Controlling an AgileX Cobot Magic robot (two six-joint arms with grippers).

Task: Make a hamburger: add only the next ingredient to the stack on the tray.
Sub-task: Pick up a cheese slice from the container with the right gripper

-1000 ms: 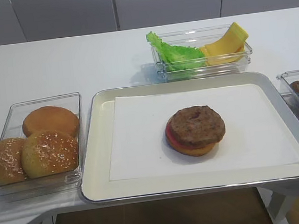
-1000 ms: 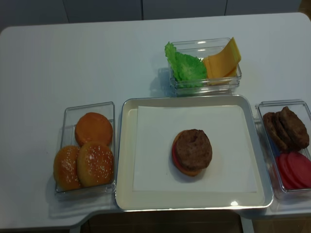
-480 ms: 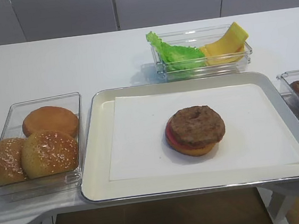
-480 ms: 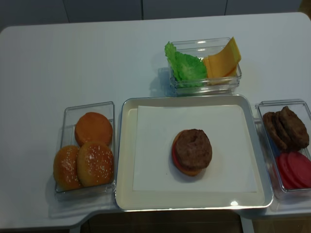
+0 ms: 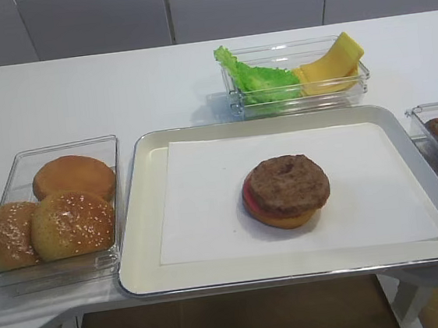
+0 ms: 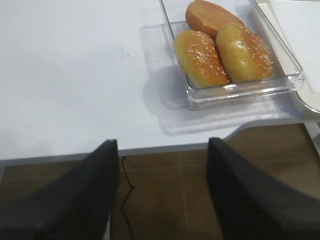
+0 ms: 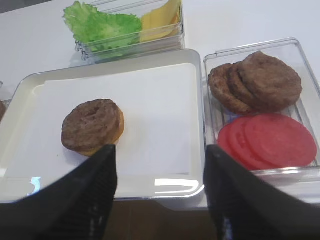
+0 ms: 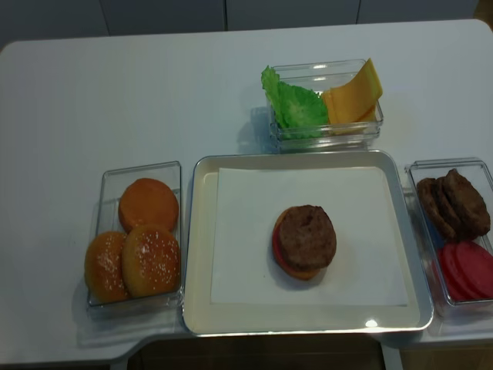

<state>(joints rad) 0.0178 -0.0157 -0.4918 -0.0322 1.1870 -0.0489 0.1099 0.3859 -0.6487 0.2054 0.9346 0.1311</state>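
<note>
My gripper will lift the yellow cheese slice (image 8: 354,97), and the slice should come free alone and leave more cheese behind, because its upper edge (image 8: 374,77) stands above another edge beneath.
The stack (image 5: 286,191) (image 8: 303,241) (image 7: 92,125) sits on the tray's paper liner: tan bun bottom, red slice, brown patty on top. The tray (image 5: 142,211) (image 8: 199,247) (image 7: 195,60) fills the table's front middle. The yellow cheese slice (image 5: 332,63) (image 8: 353,95) (image 7: 159,19) leans in a clear container behind the tray, beside green lettuce (image 5: 257,80) (image 8: 291,104). My right gripper (image 7: 160,192) hangs open and empty off the table's front edge, near the tray's near right corner. Open too, my left gripper (image 6: 162,187) hovers off the table's front edge, near the bun container. Neither gripper shows in the high views.
A clear container with a plain bun and two seeded buns (image 5: 48,217) (image 8: 139,247) (image 6: 225,50) stands left of the tray. Another container right of the tray holds brown patties (image 8: 454,204) (image 7: 257,80) and red slices (image 8: 466,270) (image 7: 267,140).
</note>
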